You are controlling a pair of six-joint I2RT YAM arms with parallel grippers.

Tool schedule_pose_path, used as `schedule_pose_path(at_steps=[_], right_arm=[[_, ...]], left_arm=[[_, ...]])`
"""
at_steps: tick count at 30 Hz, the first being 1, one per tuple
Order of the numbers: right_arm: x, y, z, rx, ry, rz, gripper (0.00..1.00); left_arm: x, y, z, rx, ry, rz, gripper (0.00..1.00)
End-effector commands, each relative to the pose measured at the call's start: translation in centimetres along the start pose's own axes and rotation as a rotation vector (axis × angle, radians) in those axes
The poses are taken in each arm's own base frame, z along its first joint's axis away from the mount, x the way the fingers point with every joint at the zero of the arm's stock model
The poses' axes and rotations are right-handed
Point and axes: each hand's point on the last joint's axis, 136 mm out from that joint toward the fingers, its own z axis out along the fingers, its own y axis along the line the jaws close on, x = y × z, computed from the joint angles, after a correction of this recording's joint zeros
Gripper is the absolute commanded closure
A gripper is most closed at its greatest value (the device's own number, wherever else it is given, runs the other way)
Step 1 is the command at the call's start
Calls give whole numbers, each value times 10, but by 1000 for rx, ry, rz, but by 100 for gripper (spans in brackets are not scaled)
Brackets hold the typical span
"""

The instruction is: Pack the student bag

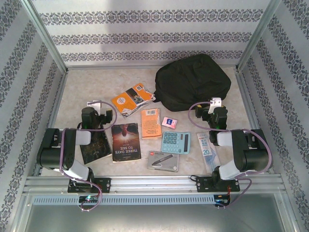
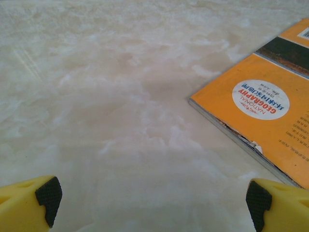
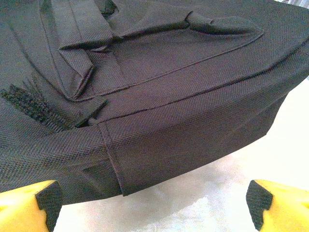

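Next, my left gripper grabs the bag's zipped end (image 1: 159, 90) and pulls it closer before packing, because the student bag (image 1: 192, 82) lies far back, away from my left gripper.
The student bag (image 1: 193, 82), a large black fabric backpack, lies at the back right of the table; its lower seam and a strap show close up in the right wrist view (image 3: 159, 111). Just short of its near edge, my right gripper (image 1: 213, 103) (image 3: 152, 205) stands open, with bare table between the yellow fingers (image 3: 29, 205). My left gripper (image 1: 98, 106) (image 2: 152, 203) is open too, low over bare table, holding nothing. An orange National Geographic book (image 1: 133, 98) (image 2: 270, 121) lies to the right of it, apart from the fingers.
Between the arms lie an orange book (image 1: 151, 123), a dark book (image 1: 125, 141), a black book (image 1: 95, 147), a teal calculator (image 1: 175, 141), a small pink item (image 1: 170, 121), a grey pen box (image 1: 163, 161) and a ruler pack (image 1: 207, 150). Patterned walls enclose the table.
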Motion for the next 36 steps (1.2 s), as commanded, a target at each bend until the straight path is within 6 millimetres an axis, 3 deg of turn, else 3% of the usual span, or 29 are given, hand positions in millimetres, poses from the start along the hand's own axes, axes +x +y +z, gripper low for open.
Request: schedule_pose_path(at_steps=[1, 4, 7, 10, 11, 13, 15, 18, 19, 20, 24, 28, 31, 36], right_arm=[[-35, 13, -9, -18, -70, -46, 2], [-67, 30, -34, 0, -88, -123, 2], [-106, 68, -65, -103, -170, -151, 2], [-138, 106, -98, -214, -214, -169, 2], [-152, 117, -111, -243, -227, -165, 2], [-177, 117, -132, -214, -239, -88, 2], [-198, 100, -150, -110, -225, 52, 2], [-206, 88, -174, -127, -76, 195, 2], [-207, 90, -177, -171, -51, 218, 2], [-208, 98, -176, -254, -48, 225, 2], [-193, 89, -158, -296, 74, 482, 2], [-149, 74, -132, -243, 296, 686, 2], [-133, 59, -122, -219, 303, 817, 2], [-121, 45, -116, -164, 278, 810, 7]], left_arm=[[-44, -5, -15, 29, -38, -5, 1], [-90, -28, -49, 90, -149, 47, 0], [-138, -77, -92, 223, -253, 151, 1], [-164, -129, -136, 426, -267, 203, 0], [-178, -138, -148, 415, -264, 178, 1], [-189, -139, -155, 350, -191, 74, 1], [-189, -138, -156, 331, -59, -40, 1], [-176, -105, -145, 83, 153, -248, 1], [-176, -109, -138, 92, 175, -283, 1], [-173, -121, -128, 128, 205, -324, 1], [-168, -177, -97, 301, 338, -428, 1], [-161, -232, -65, 427, 443, -401, 0], [-150, -257, -34, 453, 521, -411, 5], [-134, -290, 11, 494, 600, -420, 14]])
